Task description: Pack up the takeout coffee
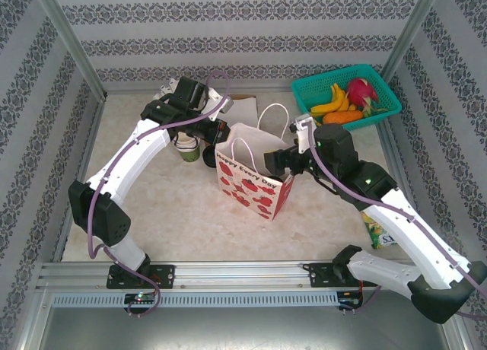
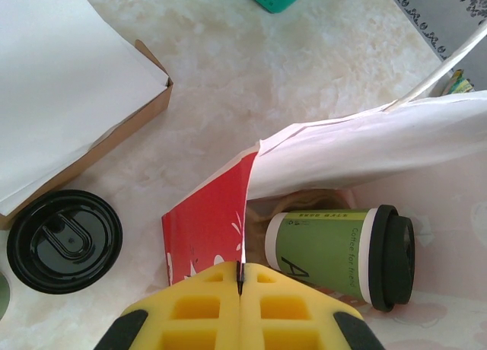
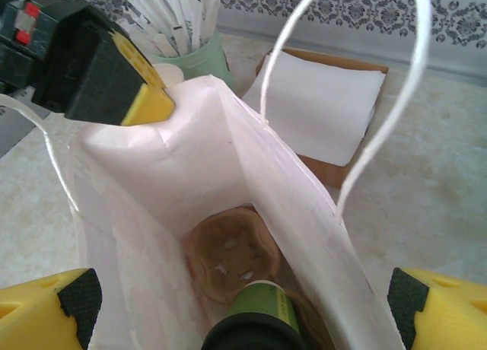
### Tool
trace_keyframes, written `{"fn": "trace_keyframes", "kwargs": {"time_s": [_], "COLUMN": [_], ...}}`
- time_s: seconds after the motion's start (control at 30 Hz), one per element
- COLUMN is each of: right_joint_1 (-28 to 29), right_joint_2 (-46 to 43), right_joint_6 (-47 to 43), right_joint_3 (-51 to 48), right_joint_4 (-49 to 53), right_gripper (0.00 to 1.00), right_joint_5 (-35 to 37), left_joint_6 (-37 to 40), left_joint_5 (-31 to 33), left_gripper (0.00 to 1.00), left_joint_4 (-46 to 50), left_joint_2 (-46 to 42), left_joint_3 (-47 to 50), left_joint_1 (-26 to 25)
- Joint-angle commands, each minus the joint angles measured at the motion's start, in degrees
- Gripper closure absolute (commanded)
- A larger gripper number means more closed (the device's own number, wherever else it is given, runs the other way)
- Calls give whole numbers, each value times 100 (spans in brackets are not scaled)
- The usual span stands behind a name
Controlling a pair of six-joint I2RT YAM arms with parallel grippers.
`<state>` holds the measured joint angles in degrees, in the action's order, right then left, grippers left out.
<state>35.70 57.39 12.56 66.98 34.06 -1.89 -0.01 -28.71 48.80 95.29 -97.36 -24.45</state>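
The paper bag [image 1: 247, 186] is standing crooked around the coffee, so the robot's right gripper should pull back out and help the left gripper turn the bag straight from both ends [image 1: 284, 197].
The takeout coffee [image 2: 329, 251], a green cup with a black lid [image 2: 397, 257], sits inside the red-flowered paper bag [image 1: 251, 179]. Its lid faces the bag's right end. Looking down into the bag, the coffee [image 3: 259, 318] rests on a brown cardboard carrier [image 3: 228, 252] at the bottom. My left gripper [image 2: 241, 278] is shut on the bag's left rim and pinches the paper edge between its yellow pads. It also appears at the bag's far corner [image 3: 114, 68]. My right gripper [image 3: 243, 312] hangs open over the bag's mouth, one finger on each side, holding nothing.
A loose black lid [image 2: 65, 240] lies left of the bag beside a cardboard box of white paper [image 2: 68, 99]. A green cup of stirrers [image 3: 183, 38] stands behind the bag. A teal fruit basket [image 1: 380, 80] is at the back right, and a snack packet [image 1: 378, 232] lies near the right arm.
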Motion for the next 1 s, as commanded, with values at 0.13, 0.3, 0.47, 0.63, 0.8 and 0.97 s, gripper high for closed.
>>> {"fn": "trace_keyframes", "kwargs": {"time_s": [0.13,0.3,0.47,0.63,0.8,0.97], "right_joint_1": [-222,-222,-193,-195,-191,-192], "right_joint_2": [-272,-139,148,90,-70,-205], "right_joint_6": [311,61,-29,418,1003,1761], "right_joint_3": [-222,-279,-190,-92,-41,-138], "right_joint_4": [-49,-18,80,364,921,1439], "right_gripper": [2,3,2,2,3,3], "right_joint_5": [-122,-644,-860,139,500,594], "left_joint_6": [-41,-26,-33,-52,-151,-243], "left_joint_5": [-8,-21,-15,22,51,166], "left_gripper": [100,100,100,100,100,100], "left_joint_4": [-70,-69,-58,-29,-65,-85], "left_joint_2": [33,60,63,34,7,-24], "left_joint_3": [-29,-55,-64,-38,-20,-11], "left_joint_1": [-54,-57,-58,-59,-51,-54]}}
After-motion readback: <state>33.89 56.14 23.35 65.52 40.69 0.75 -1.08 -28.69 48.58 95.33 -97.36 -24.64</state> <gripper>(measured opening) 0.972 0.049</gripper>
